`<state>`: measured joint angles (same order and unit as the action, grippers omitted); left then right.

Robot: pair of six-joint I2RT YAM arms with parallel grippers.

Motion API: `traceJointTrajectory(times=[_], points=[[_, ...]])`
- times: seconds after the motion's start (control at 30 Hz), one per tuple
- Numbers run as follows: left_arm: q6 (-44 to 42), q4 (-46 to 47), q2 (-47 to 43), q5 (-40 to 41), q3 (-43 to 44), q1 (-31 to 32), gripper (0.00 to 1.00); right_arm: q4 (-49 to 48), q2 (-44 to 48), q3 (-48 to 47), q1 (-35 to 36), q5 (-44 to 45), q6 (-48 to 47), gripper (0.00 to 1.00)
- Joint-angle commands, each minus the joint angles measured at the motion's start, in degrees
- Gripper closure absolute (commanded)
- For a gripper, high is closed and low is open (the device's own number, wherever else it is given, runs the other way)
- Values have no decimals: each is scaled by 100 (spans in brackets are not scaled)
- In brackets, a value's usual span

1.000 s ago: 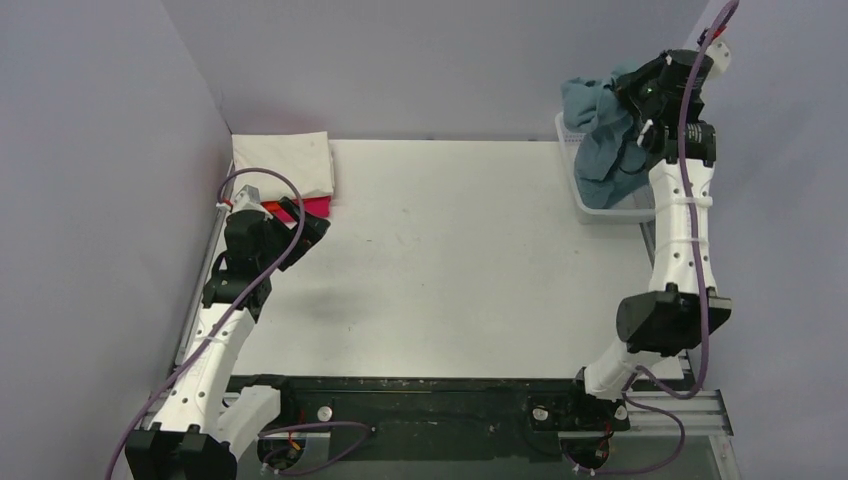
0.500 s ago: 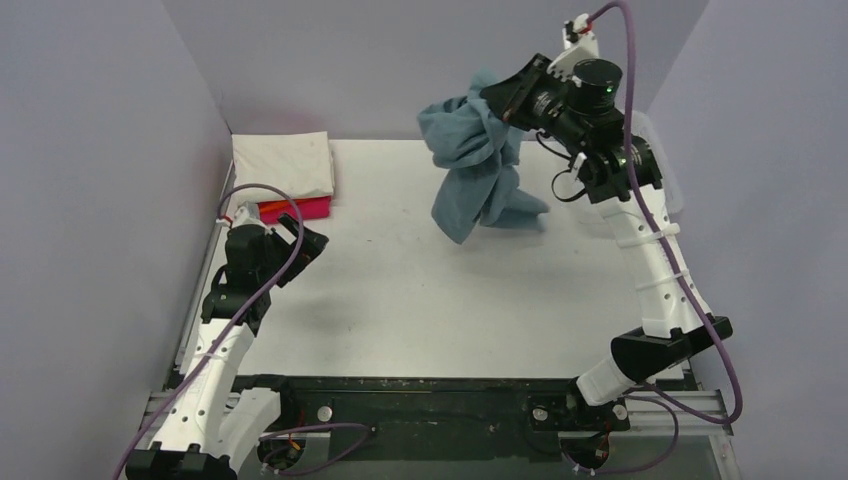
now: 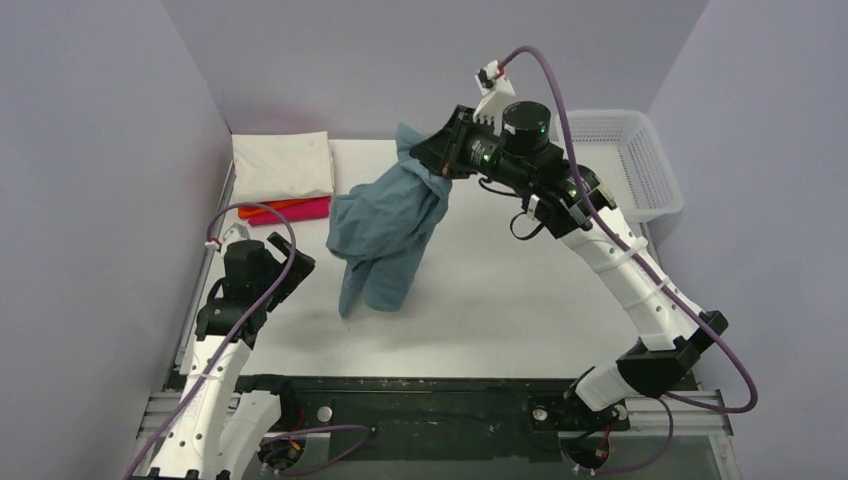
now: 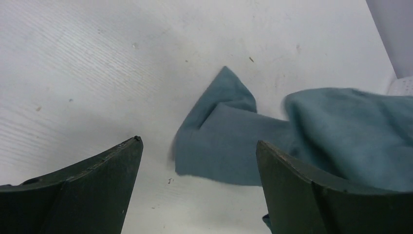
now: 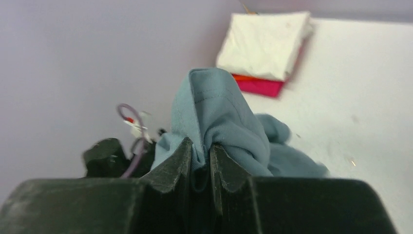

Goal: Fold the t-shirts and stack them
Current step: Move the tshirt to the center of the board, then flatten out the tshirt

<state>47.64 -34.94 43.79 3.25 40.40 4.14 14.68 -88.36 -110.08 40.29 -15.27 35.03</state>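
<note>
The teal-blue t-shirt (image 3: 397, 203) is hanging in loose, overlapping folds (image 3: 380, 258), so I expect it to spread out into one wide sheet when the robot lifts it with both grippers.
My right gripper (image 3: 432, 157) is shut on the teal-blue t-shirt (image 3: 385, 225) and holds it bunched in the air over the table's middle left; its lower end touches the table. In the right wrist view the cloth (image 5: 219, 117) is pinched between the two fingers (image 5: 202, 158). My left gripper (image 3: 290, 262) is open and empty at the left, close to the shirt's hanging end (image 4: 219, 141). A folded stack lies at the back left: cream-white shirt (image 3: 283, 165) on top, orange (image 3: 272, 206) and pink-magenta (image 3: 300, 211) beneath.
A white mesh basket (image 3: 628, 160) stands at the back right. Purple walls close in the left, back and right. The black rail (image 3: 420, 395) with the arm bases runs along the near edge.
My right arm has swung the teal shirt from over the basket leftward toward the table's middle left. My left gripper has drawn back toward the near edge.
</note>
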Motion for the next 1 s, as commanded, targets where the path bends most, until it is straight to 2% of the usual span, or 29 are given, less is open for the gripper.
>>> traceJointTrajectory(times=[0.0, 0.13, 0.2, 0.23, 0.27, 0.3, 0.37, 0.4, 0.43, 0.5, 0.57, 0.67, 0.83, 0.87, 0.97], points=[[115, -570, -373, 764, 351, 25, 3, -493, 972, 1467, -420, 673, 87, 100], [127, -452, -315, 689, 284, 25, 3, -182, 1766, 3434, -1525, 886, 448, 100], [143, -308, -174, 475, 188, 26, 3, 82, 1879, 4609, -2054, 938, 331, 97], [146, -217, -119, 418, 157, 32, 3, 155, 1890, 4851, -2216, 1107, 273, 92], [153, -154, 6, 292, 94, 33, 3, 292, 1879, 5239, -2493, 1247, 155, 86], [159, -59, 81, 221, 66, 34, 3, 392, 1859, 5368, -2746, 1606, 93, 64], [135, 102, 301, -25, 2, 29, 3, 846, 1779, 5453, -2951, 2361, -79, 42], [129, 154, 445, -208, -46, 33, 3, 1194, 1776, 5333, -2963, 2682, -184, 37], [109, 271, 520, -266, -61, 33, 3, 1340, 1786, 5266, -2952, 3292, -217, 29], [61, 516, 732, -652, -143, 37, 3, 1652, 1893, 5086, -2932, 3833, -282, 15], [19, 810, 935, -1026, -233, 44, 3, 1837, 2066, 4984, -2861, 4052, -307, 12], [-5, 1145, 1261, -1295, -369, 191, 3, 1847, 2436, 5059, -2517, 3728, -668, 11], [-18, 1743, 1912, -1328, -424, 478, 3, 1038, 2495, 5326, -790, 2616, -1406, 13], [-13, 1841, 2149, -1340, -421, 573, 5, 858, 2335, 5389, -604, 2239, -1429, 14], [-8, 2121, 2757, -1346, -280, 762, 13, 113, 1531, 5122, 260, 1973, -1168, 15]])
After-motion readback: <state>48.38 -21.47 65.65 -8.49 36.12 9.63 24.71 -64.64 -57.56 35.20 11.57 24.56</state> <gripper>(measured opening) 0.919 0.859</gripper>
